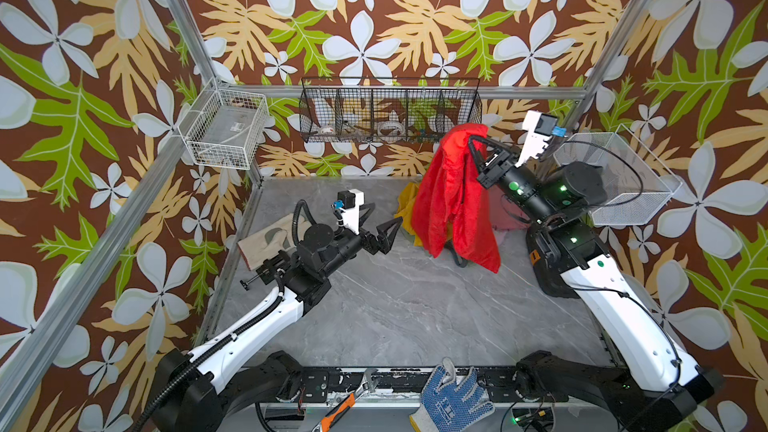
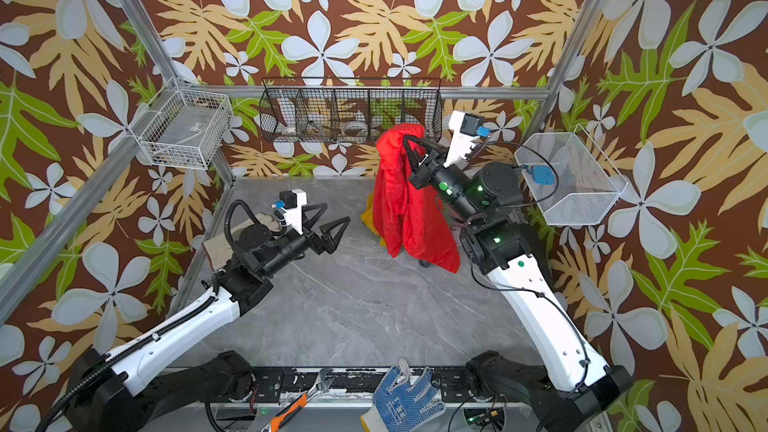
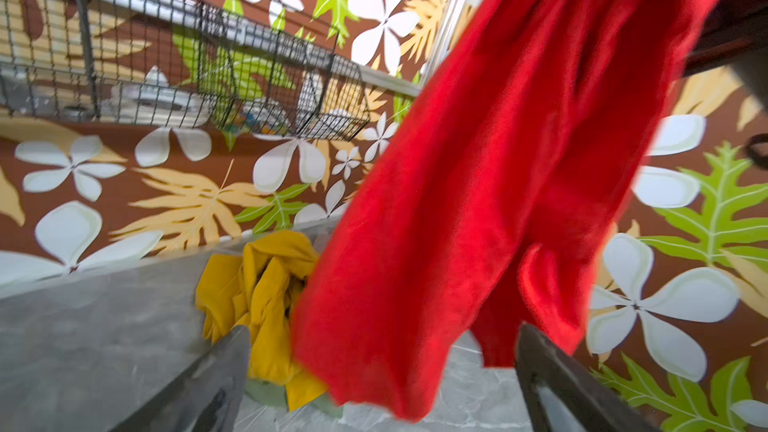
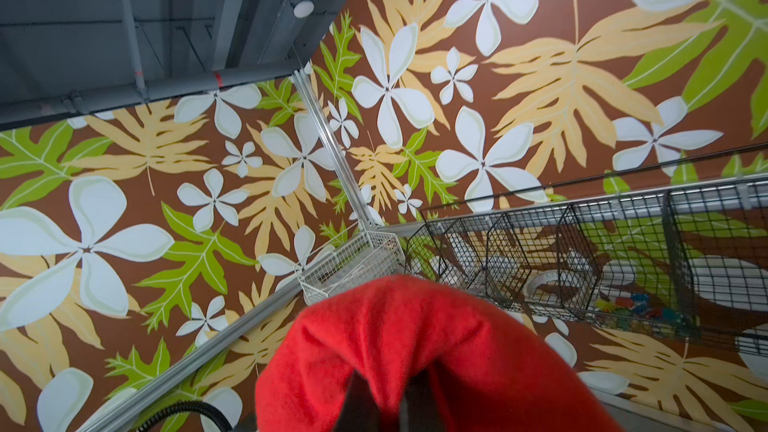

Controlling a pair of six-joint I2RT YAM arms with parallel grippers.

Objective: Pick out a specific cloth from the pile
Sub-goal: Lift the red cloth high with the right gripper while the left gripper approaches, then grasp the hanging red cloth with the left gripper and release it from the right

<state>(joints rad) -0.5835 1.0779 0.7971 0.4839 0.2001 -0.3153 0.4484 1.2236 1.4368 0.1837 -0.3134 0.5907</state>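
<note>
The red cloth (image 1: 452, 184) has limp, deep folds (image 1: 467, 228) down it, so it will crumple into a heap when my left gripper lowers it.
The red cloth (image 1: 453, 201) (image 2: 409, 205) hangs high above the grey tabletop, and its lower edge dangles over the pile. My right gripper (image 1: 471, 141) (image 4: 388, 384) is shut on the cloth's top fold, which bulges over the fingers in the right wrist view. What is left of the pile lies under and behind it: a mustard-yellow cloth (image 1: 405, 209) (image 3: 266, 284), a bit of olive green (image 3: 266, 392) and some pink (image 1: 505, 218). My left gripper (image 1: 384, 222) (image 3: 382, 328) stands open just left of the hanging cloth, level with its lower part, with nothing held.
A black wire basket (image 1: 390, 110) hangs on the back wall. A white wire basket (image 1: 226, 128) is on the left and a mesh basket (image 1: 615, 176) on the right. A beige glove (image 1: 266, 238) lies behind the left arm. A blue-dotted glove (image 1: 453, 396) and a wrench (image 1: 345, 401) lie at the front edge.
</note>
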